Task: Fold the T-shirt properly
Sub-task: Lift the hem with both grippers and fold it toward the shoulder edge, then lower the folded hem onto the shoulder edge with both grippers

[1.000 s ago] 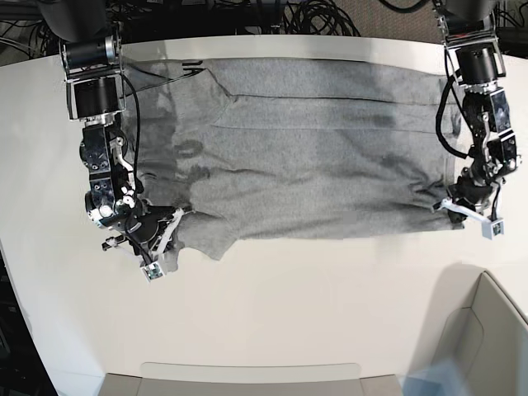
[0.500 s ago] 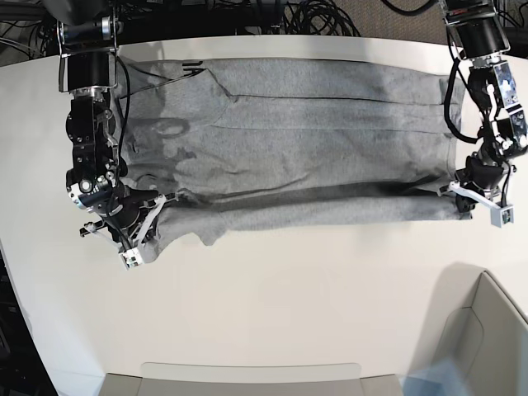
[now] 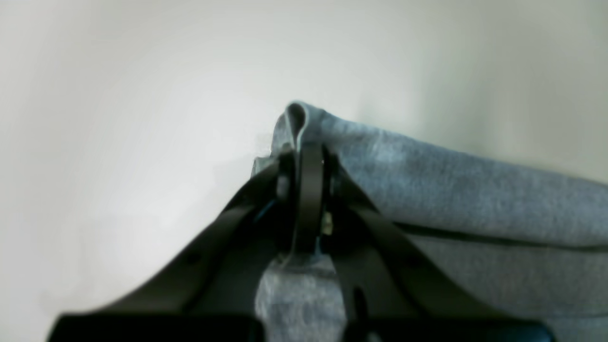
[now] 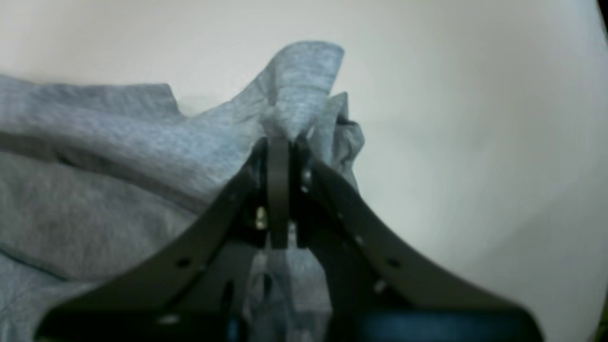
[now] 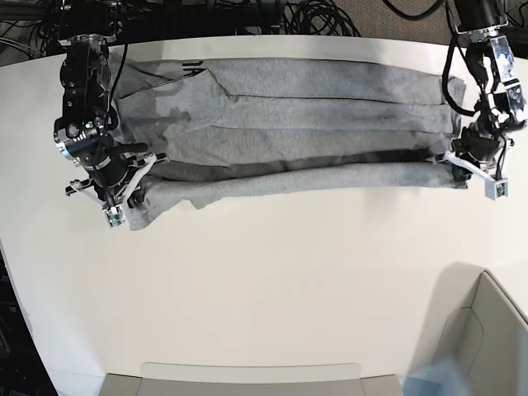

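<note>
The T-shirt's far edge (image 5: pixel 305 181), the hem, is stretched straight between my two grippers, so my left gripper should next move its corner over the T-shirt's body (image 5: pixel 355 118) until the hem lies there.
The heather-grey T-shirt (image 5: pixel 313 124) lies spread across the far part of the white table (image 5: pixel 272 289), plain side up, its near edge lifted and folded back over the body. My left gripper (image 5: pixel 459 172) is shut on the T-shirt's near corner at the base view's right; in the left wrist view the gripper (image 3: pixel 306 156) pinches a fold of grey cloth (image 3: pixel 451 180). My right gripper (image 5: pixel 140 196) is shut on the near sleeve end at the base view's left; in the right wrist view the gripper (image 4: pixel 280 142) holds bunched cloth (image 4: pixel 299 85). No lettering shows.
A pale bin (image 5: pixel 483 338) stands at the table's near right corner and a flat tray edge (image 5: pixel 247 375) runs along the near side. Black cables (image 5: pixel 280 16) lie behind the table's far edge.
Both grippers have carried the T-shirt's near edge up and away from the table's near side, toward the far side, so the lifted strip now hangs between them, not yet laid down on the shirt's middle.
</note>
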Tool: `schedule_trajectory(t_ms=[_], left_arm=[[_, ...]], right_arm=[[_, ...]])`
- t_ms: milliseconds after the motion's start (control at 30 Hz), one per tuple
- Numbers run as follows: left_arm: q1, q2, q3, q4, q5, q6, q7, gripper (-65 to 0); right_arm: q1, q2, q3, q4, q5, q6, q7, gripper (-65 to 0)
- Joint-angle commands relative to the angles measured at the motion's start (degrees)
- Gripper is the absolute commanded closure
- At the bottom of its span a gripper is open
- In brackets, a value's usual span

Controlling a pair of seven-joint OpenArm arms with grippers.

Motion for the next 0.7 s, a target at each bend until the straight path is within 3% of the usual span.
schedule_trajectory(t_ms=[0,167,367,667], left_arm=[[0.07,-1.28,-0.60,2.45,-0.40,-0.08,-1.45,0.0],[3.15,-1.20,-0.60,4.91,-0.40,0.10,-1.45,0.0],[6.40,-1.20,-1.57,5.00,-0.40,0.10,-1.45,0.0],[10.18,-1.11,-5.79,5.08,-0.58,-0.25,1.63,0.0]], right_arm=[[0.06,0.64,0.93,1.84,0.08,-0.01,1.28,0.0],[-2.84,-0.06,3.74,4.39,0.16,5.00,1.20,0.0],[-6.27,-1.03,7.78,6.77,0.16,7.81,1.20,0.0],[-11.90,-0.76,8.49,11.43,0.16,7.99,1.20,0.0]])
